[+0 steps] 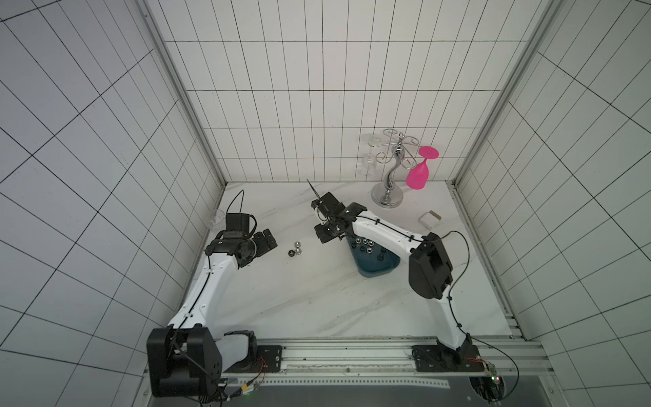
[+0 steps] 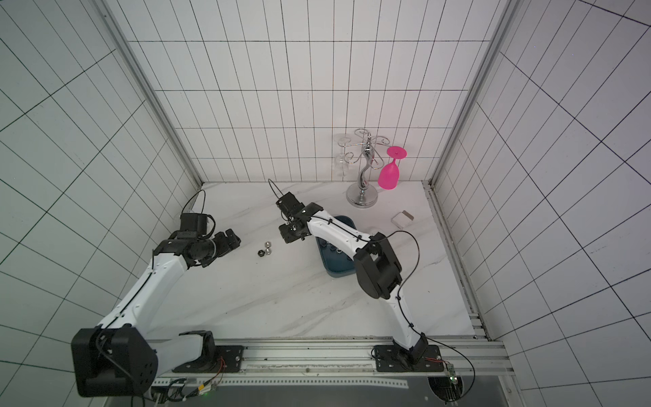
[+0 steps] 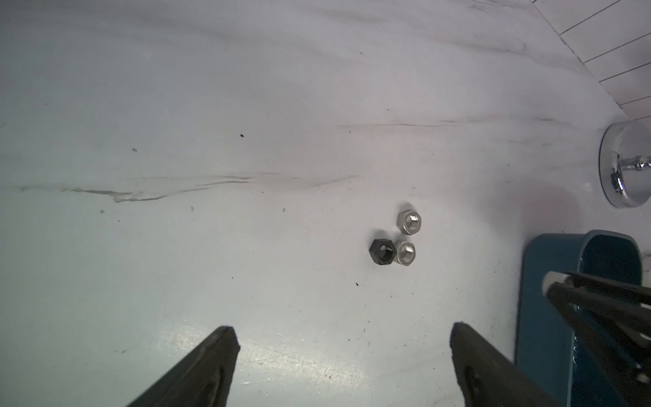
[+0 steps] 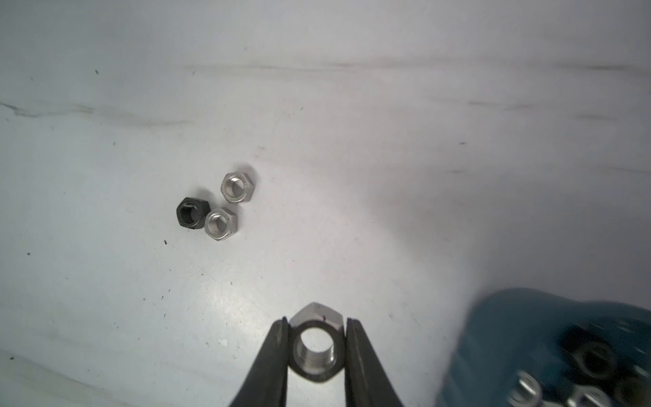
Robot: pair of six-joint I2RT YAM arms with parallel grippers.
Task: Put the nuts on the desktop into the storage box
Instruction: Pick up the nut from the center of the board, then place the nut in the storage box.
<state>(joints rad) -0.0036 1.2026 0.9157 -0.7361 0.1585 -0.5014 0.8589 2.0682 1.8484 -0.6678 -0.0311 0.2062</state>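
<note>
My right gripper keeps carrying the lifted silver nut until it is over the storage box's bottom, since both fingers hold the nut's opposite sides, clear of the desktop.
Three nuts lie close together on the white desktop: two silver and one black, also seen in both top views and in the left wrist view. My right gripper is shut on a fourth nut, a silver one, above the desktop just beside the teal storage box. The box holds several nuts. My left gripper is open and empty, left of the three nuts.
A chrome glass rack stands at the back right with a pink glass and a clear glass hanging from it. A small white block lies right of the box. A clear cup sits by the left wall.
</note>
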